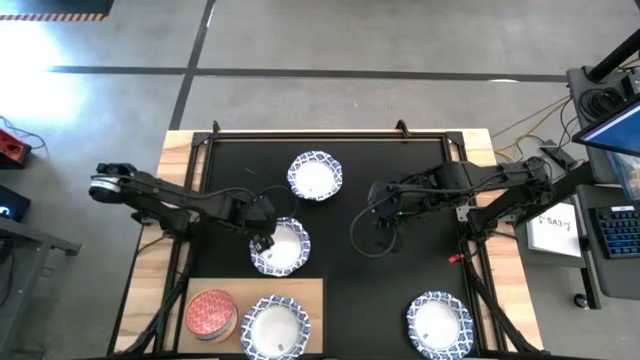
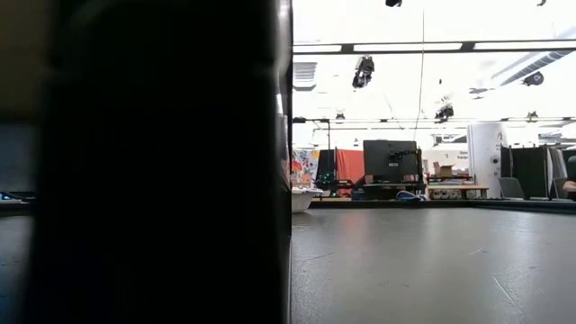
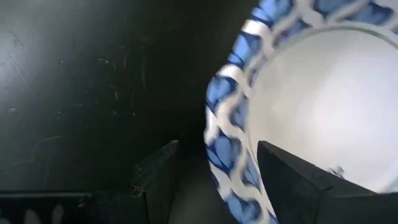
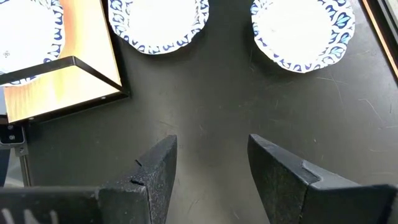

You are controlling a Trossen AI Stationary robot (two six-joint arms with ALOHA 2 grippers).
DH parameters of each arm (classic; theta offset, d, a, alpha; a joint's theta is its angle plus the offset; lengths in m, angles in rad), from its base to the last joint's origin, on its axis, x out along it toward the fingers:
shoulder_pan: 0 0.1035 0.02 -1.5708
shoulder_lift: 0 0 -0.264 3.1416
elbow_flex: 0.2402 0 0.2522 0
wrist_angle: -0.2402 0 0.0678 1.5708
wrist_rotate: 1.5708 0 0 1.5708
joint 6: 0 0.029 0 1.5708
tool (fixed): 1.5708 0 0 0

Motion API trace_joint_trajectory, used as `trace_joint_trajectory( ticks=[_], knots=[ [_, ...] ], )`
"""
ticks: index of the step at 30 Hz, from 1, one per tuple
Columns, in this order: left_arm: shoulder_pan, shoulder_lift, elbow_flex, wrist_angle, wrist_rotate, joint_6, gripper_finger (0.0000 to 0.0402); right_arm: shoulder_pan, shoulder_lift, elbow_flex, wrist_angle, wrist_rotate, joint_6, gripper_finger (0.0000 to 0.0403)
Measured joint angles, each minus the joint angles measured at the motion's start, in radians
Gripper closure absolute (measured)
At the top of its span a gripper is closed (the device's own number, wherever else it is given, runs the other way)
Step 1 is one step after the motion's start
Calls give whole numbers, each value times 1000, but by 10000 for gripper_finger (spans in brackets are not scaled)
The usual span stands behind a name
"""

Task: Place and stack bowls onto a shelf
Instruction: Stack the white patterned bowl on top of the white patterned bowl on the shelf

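The middle bowl's patterned rim [image 3: 227, 127] looks thin and a bit wavy, so the bowl [image 1: 283, 248] will bend where I pinch it and tip when I lift it.
Three white bowls with blue patterned rims sit on the black mat: one far [image 1: 315, 176], one in the middle [image 1: 282, 247], one near right [image 1: 438, 322]. A fourth [image 1: 275, 326] sits on the light-wood shelf [image 1: 310, 295], beside a red-pink bowl [image 1: 210, 313]. My left gripper [image 1: 262, 240] is open at the middle bowl's left rim [image 3: 227, 155], one finger [image 3: 292, 180] over the bowl's inside and one [image 3: 155, 180] outside. My right gripper [image 1: 385, 215] hangs open over bare mat [image 4: 211, 124], right of the middle and far bowls. My left gripper comes at the middle bowl's left rim [image 3: 217, 180] from above with the rim between its open fingers. Whether either finger touches the rim, I cannot tell. The bowl rests on the mat.
In the right wrist view the middle bowl [image 4: 158, 25], the far bowl [image 4: 303, 31] and the shelf [image 4: 62, 81] show ahead. Bare mat lies between the arms and toward the far right. A wide dark shape [image 2: 144, 162] blocks the left half of the low view.
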Motion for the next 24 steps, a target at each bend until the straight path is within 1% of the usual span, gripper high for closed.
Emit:
trace_joint_trajectory(
  ticks=[2, 6, 8, 11, 17, 19, 24],
  knots=[
    [24, 8, -7, 15, 6, 10, 204, 0, 0, 0, 0, 0, 0, 218],
    [56, 19, -25, 68, 53, 27, 212, 0, 0, 0, 0, 0, 0, 218],
    [62, 23, -32, 85, 71, 35, 219, 0, 0, 0, 0, 0, 0, 218],
    [66, 23, -41, 104, 71, 36, 234, 0, 0, 0, 1, 0, 0, 218],
    [70, 23, -67, 148, 76, 36, 281, 0, 0, 0, 2, 0, 0, 218],
    [70, 23, -81, 176, 97, 37, 300, 0, 0, 0, 2, 0, 0, 218],
    [73, 21, -91, 211, 102, 36, 353, 0, 0, 0, 2, 0, 0, 218]
  ],
)
